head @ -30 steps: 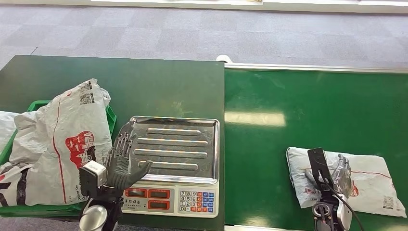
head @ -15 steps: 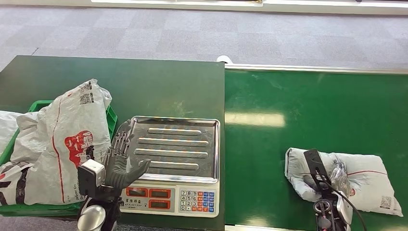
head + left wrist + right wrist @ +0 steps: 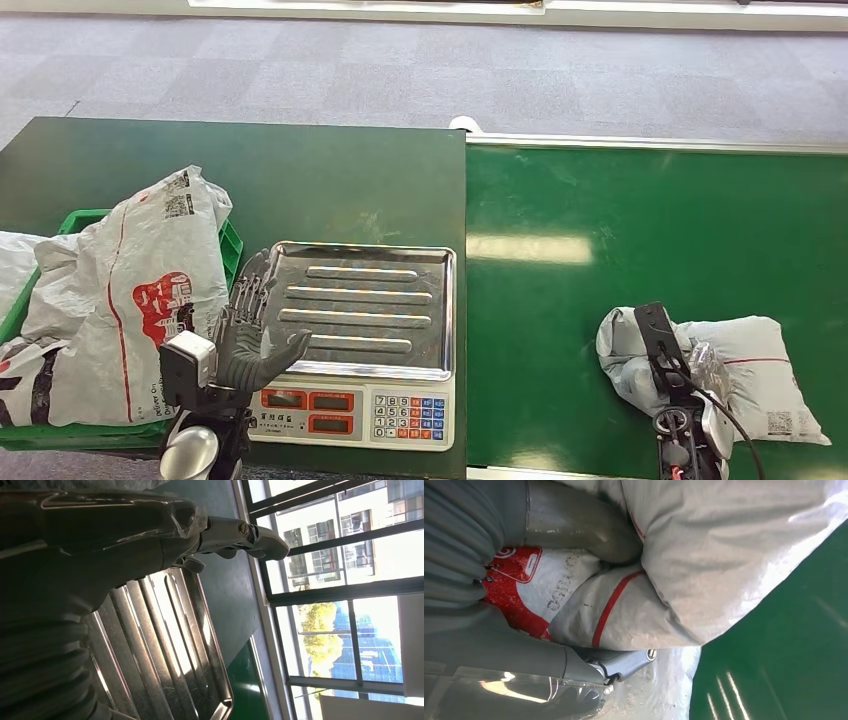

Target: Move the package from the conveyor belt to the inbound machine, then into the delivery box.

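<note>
I expect the package (image 3: 757, 375) to lie high in the green delivery box when I lower it, across other white packages (image 3: 135, 300) that pile up above the box's rim.
A white plastic package (image 3: 745, 365) with red print lies on the green conveyor belt (image 3: 650, 240) at the front right. My right hand (image 3: 685, 375) grips it, bunching the bag; in the right wrist view the thumb (image 3: 574, 527) and fingers (image 3: 619, 662) press into the package (image 3: 704, 570) from both sides. The inbound machine is a scale with a steel tray (image 3: 365, 305) and a keypad (image 3: 408, 415). My left hand (image 3: 250, 330) hovers open at the tray's left edge, fingers spread; its fingers (image 3: 235, 532) reach over the ribbed tray (image 3: 170, 645). The green delivery box (image 3: 90, 435) stands at the left.
Other white packages (image 3: 130, 290) fill the green box and lean over its rim. The scale and box stand on a dark green table (image 3: 300, 175). Grey carpet floor lies beyond the table and belt.
My right hand has closed on the package, which has bunched up and shrunk toward the hand. The left hand has stayed almost still beside the tray.
</note>
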Robot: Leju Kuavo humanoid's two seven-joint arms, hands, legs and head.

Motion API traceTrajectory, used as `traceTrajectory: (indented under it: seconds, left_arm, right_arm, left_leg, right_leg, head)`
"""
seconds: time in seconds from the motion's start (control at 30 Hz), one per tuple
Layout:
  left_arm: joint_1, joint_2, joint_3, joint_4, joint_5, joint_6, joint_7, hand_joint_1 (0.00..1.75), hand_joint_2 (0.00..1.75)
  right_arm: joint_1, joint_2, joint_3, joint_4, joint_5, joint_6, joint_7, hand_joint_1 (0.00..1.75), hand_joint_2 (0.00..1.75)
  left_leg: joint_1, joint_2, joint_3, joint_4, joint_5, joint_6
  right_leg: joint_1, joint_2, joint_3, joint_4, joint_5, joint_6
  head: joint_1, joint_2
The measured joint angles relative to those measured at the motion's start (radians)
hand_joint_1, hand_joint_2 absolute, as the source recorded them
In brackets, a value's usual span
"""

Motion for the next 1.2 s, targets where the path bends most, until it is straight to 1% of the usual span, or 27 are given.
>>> traceTrajectory:
  seconds: [0.17,0.33,0.4,0.53,0.57,0.6,0.7,0.77,0.83,0.93,1.03,1.1,1.2]
  left_arm:
    - [0.000,0.000,0.000,0.000,0.002,0.010,-0.001,0.00,1.75]
    - [0.001,0.000,-0.001,0.000,-0.007,0.038,-0.004,0.00,1.75]
    - [0.005,0.000,-0.001,0.000,-0.007,0.042,-0.009,0.00,1.75]
    - [0.020,0.000,-0.001,-0.004,0.003,0.053,-0.033,0.00,1.75]
    - [0.022,0.000,-0.001,-0.005,0.004,0.054,-0.038,0.00,1.75]
    - [0.024,0.000,-0.001,-0.005,0.005,0.054,-0.041,0.00,1.75]
    - [0.026,0.000,-0.001,-0.005,0.006,0.054,-0.045,0.00,1.75]
    - [0.026,0.000,-0.002,-0.005,0.008,0.054,-0.050,0.00,1.75]
    - [0.023,0.001,-0.004,-0.002,0.014,0.054,-0.057,0.00,1.75]
    - [0.013,0.002,-0.013,0.008,0.023,0.054,-0.066,0.00,1.75]
    - [-0.002,0.003,-0.025,0.023,0.033,0.055,-0.074,0.00,1.75]
    - [-0.013,0.004,-0.033,0.032,0.039,0.056,-0.076,0.00,1.75]
    - [-0.028,0.005,-0.043,0.047,0.046,0.057,-0.082,0.00,1.75]
  right_arm:
    - [-0.009,0.003,0.000,0.012,-0.006,0.001,-0.030,1.75,1.75]
    - [-0.010,0.013,0.000,0.016,-0.057,-0.006,-0.118,1.75,1.75]
    - [-0.007,0.021,0.000,0.012,-0.096,-0.025,-0.176,1.75,1.75]
    - [0.028,0.054,0.007,-0.064,-0.267,-0.080,-0.384,1.75,1.75]
    - [0.038,0.063,0.011,-0.093,-0.302,-0.088,-0.418,1.75,1.75]
    - [0.045,0.071,0.016,-0.120,-0.322,-0.091,-0.435,1.75,1.75]
    - [0.063,0.084,0.025,-0.180,-0.355,-0.095,-0.454,1.75,1.75]
    - [0.081,0.093,0.030,-0.218,-0.406,-0.112,-0.503,1.75,1.75]
    - [0.103,0.105,0.036,-0.268,-0.454,-0.159,-0.578,1.75,1.75]
    - [0.146,0.124,0.061,-0.368,-0.460,-0.290,-0.679,1.75,1.75]
    - [0.199,0.144,0.114,-0.490,-0.463,-0.412,-0.762,1.75,1.75]
    - [0.226,0.153,0.156,-0.560,-0.466,-0.465,-0.794,1.75,1.75]
    - [0.256,0.156,0.229,-0.648,-0.462,-0.527,-0.814,1.75,1.75]
  left_leg:
    - [0.000,0.000,0.000,0.000,0.000,0.000]
    - [0.000,0.000,0.000,0.000,0.000,0.000]
    - [0.000,0.000,0.000,0.000,0.000,0.000]
    - [0.000,0.000,-0.002,0.000,0.000,0.000]
    - [0.000,0.000,-0.002,0.000,0.000,0.000]
    - [0.000,0.000,-0.002,0.000,0.000,0.000]
    - [0.000,0.000,-0.004,0.000,0.000,0.000]
    - [0.000,0.000,-0.005,0.000,0.000,0.000]
    - [0.000,0.000,-0.005,0.000,0.000,0.000]
    - [0.000,0.000,-0.006,0.000,0.000,0.000]
    - [0.000,0.000,-0.006,0.000,0.000,0.000]
    - [0.000,0.000,-0.006,0.000,0.000,0.000]
    - [0.000,0.000,-0.006,0.000,0.000,0.000]
  right_leg:
    - [0.000,0.000,0.001,0.000,0.000,0.000]
    - [0.000,0.000,0.001,0.000,0.000,0.000]
    - [0.000,0.000,0.001,0.000,0.000,0.000]
    - [0.000,0.000,-0.002,0.000,0.000,0.000]
    - [0.000,0.000,-0.002,0.000,0.000,0.000]
    - [0.000,0.000,-0.002,0.000,0.000,0.000]
    - [0.000,0.000,-0.003,0.001,0.000,0.000]
    - [0.000,0.000,-0.004,0.001,0.000,0.000]
    - [0.000,0.000,-0.005,0.001,0.000,0.000]
    - [0.000,0.000,-0.005,0.001,0.000,0.000]
    - [0.000,0.000,-0.006,0.001,0.000,0.000]
    - [0.000,0.000,-0.006,0.001,0.000,0.000]
    - [0.000,0.000,-0.006,0.001,0.000,0.000]
  head:
    - [0.000,0.000]
    - [0.000,0.000]
    - [0.000,0.000]
    - [0.000,0.000]
    - [0.000,0.000]
    - [0.000,0.000]
    - [0.000,0.000]
    - [0.000,0.000]
    - [0.000,0.000]
    - [0.000,0.000]
    - [0.000,0.000]
    - [0.000,0.000]
    - [0.000,0.000]
